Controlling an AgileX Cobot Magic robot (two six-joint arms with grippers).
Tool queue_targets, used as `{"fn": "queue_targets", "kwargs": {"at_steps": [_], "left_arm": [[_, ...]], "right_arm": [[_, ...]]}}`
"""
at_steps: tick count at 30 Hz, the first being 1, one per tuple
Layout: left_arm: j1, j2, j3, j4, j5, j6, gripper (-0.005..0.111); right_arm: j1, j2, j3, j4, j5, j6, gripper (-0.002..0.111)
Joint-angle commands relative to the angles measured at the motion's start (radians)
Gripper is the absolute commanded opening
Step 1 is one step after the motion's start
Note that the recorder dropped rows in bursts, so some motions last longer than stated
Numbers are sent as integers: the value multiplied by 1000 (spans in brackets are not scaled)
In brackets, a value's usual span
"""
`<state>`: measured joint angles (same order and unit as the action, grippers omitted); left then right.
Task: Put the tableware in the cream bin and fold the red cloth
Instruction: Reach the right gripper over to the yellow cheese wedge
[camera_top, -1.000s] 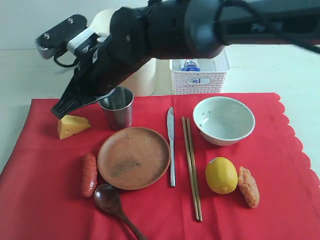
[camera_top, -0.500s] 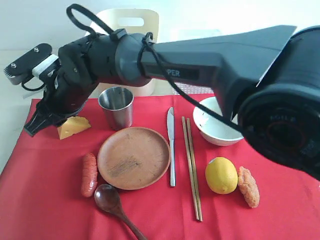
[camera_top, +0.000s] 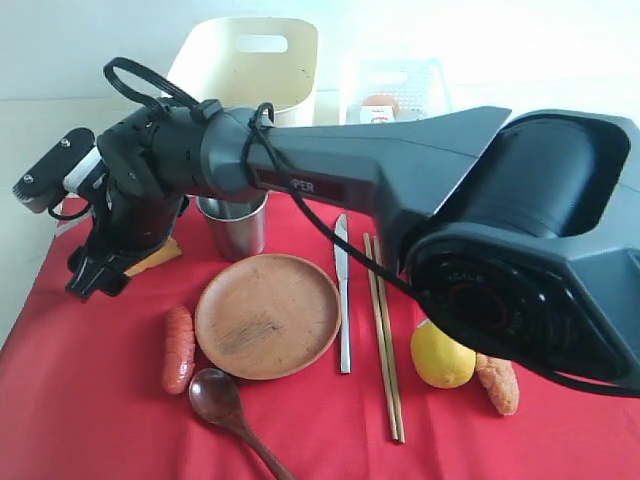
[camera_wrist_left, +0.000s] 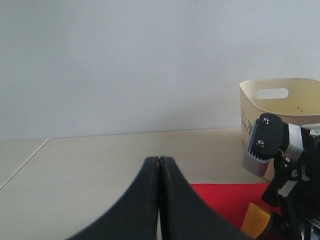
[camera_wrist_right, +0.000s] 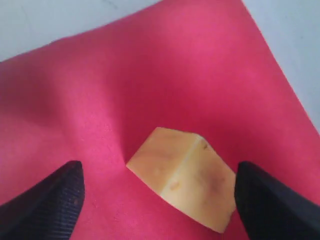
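Note:
The yellow cheese wedge (camera_wrist_right: 184, 176) is at a slant across the open fingers of my right gripper. Next, I rotate the wrist until its long sides (camera_wrist_right: 172, 199) are between the fingers, and then close them.
On the red cloth (camera_top: 90, 400) lie the steel cup (camera_top: 236, 228), brown wooden plate (camera_top: 267, 315), metal knife (camera_top: 343, 300), chopsticks (camera_top: 385, 340) and dark spoon (camera_top: 222, 400). The white bowl is hidden behind my right arm. The cream bin (camera_top: 250, 60) stands behind the cloth. My right gripper (camera_top: 95, 275) has reached across to the cloth's far left and stands open, its fingers (camera_wrist_right: 55, 197) on either side of a yellow cheese wedge (camera_wrist_right: 187, 177), apart from it. My left gripper (camera_wrist_left: 159, 160) is shut and empty, off the cloth's left side.
A sausage (camera_top: 179, 348) lies left of the plate. A lemon (camera_top: 440, 360) and a fried piece (camera_top: 498, 378) peek out under the right arm. A white lattice basket (camera_top: 395, 85) stands beside the bin. The arm spans most of the scene.
My right arm has swung left and dropped lower, bringing its open gripper down around the cheese. The arm now hides the bowl. The tableware has not moved.

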<state>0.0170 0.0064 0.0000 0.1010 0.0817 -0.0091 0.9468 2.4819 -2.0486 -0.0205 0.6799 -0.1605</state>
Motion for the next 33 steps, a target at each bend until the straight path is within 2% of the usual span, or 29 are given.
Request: {"fn": "queue_targets", "kwargs": {"at_steps": [1,7,10,13,18,23,33], "left_arm": [[1,-6,0,2,2,-3,0],[1,-6,0,2,2,-3,0],[1,-6,0,2,2,-3,0],[1,-6,0,2,2,-3,0],[1,-6,0,2,2,-3,0],[1,-6,0,2,2,-3,0],[1,-6,0,2,2,-3,0]], "right_arm": [[-3,31,-32,-12,1,-28,78],[-3,63,-44,-16,-15,-65,78],[-3,65,-44,-20,-23,-78,71],[-3,65,-44,-20,-38,-78,56],[-3,65,-44,-20,17,-78,23],[-3,61,-44,-20,51,-78,0],[-3,-49,-42,-6,185,-77,0]]}}
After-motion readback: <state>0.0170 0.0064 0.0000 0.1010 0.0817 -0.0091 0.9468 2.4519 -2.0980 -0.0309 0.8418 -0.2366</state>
